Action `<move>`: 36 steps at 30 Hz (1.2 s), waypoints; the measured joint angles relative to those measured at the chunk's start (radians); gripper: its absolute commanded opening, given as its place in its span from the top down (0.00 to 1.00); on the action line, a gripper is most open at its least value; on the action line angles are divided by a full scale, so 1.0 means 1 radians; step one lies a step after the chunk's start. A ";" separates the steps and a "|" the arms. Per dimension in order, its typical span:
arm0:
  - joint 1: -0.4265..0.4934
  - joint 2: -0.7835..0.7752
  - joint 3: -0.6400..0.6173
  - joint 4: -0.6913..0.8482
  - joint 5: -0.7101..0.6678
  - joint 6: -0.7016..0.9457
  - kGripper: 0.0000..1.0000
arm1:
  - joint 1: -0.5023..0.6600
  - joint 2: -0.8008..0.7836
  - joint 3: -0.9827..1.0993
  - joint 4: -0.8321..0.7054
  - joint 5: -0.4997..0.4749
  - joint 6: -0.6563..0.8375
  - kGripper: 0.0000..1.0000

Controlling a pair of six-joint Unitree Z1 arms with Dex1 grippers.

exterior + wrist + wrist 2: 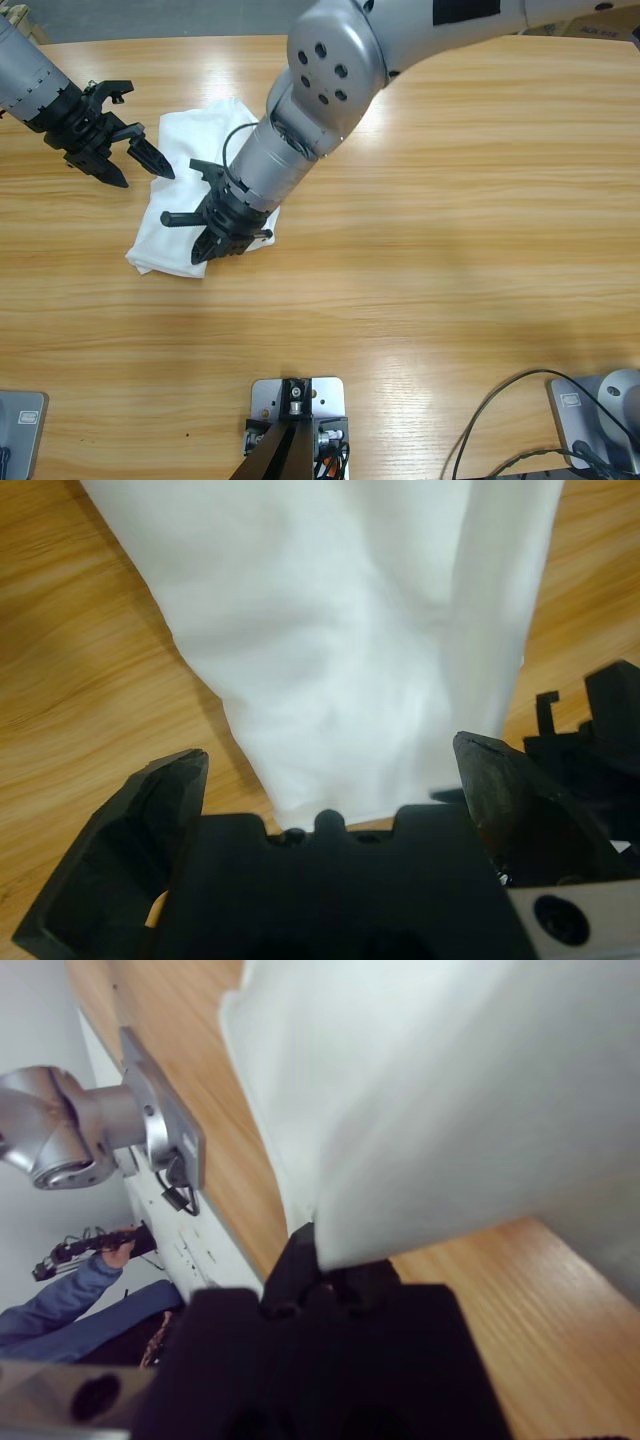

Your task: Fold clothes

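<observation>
I see the white T-shirt lying with its layers folded together (pixel 500 595), so I expect all of it to slide and turn along when I pull its far edge (pixel 222 108).
The white T-shirt (pixel 195 135) lies folded into a rough rectangle on the table's left half; no lettering or label shows. My left gripper (pixel 145 178) comes in from the upper left and stands open at the shirt's left edge. In the left wrist view the shirt (pixel 330 630) stretches away between the spread jaws of this gripper (pixel 330 758). My right gripper (pixel 205 250) reaches down from the top onto the shirt's near end, shut on the cloth. In the right wrist view a fold of the shirt (pixel 450 1090) rises from the closed gripper (pixel 305 1255).
Bare wooden table (pixel 450 250) spreads to the right and front. Black cables (pixel 500 425) lie at the bottom right. The right wrist view shows an arm's silver base (pixel 70 1140) on a plate at the table edge and a person's blue sleeve (pixel 70 1300) beyond.
</observation>
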 measured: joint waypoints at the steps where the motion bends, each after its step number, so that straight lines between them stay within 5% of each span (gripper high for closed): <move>1: 0.000 0.000 0.000 0.000 0.000 0.000 0.05 | 0.000 0.000 -0.005 0.011 0.002 -0.002 1.00; 36: 0.000 0.000 0.000 0.000 0.000 0.000 0.05 | -0.101 0.000 -0.045 0.229 -0.037 -0.150 1.00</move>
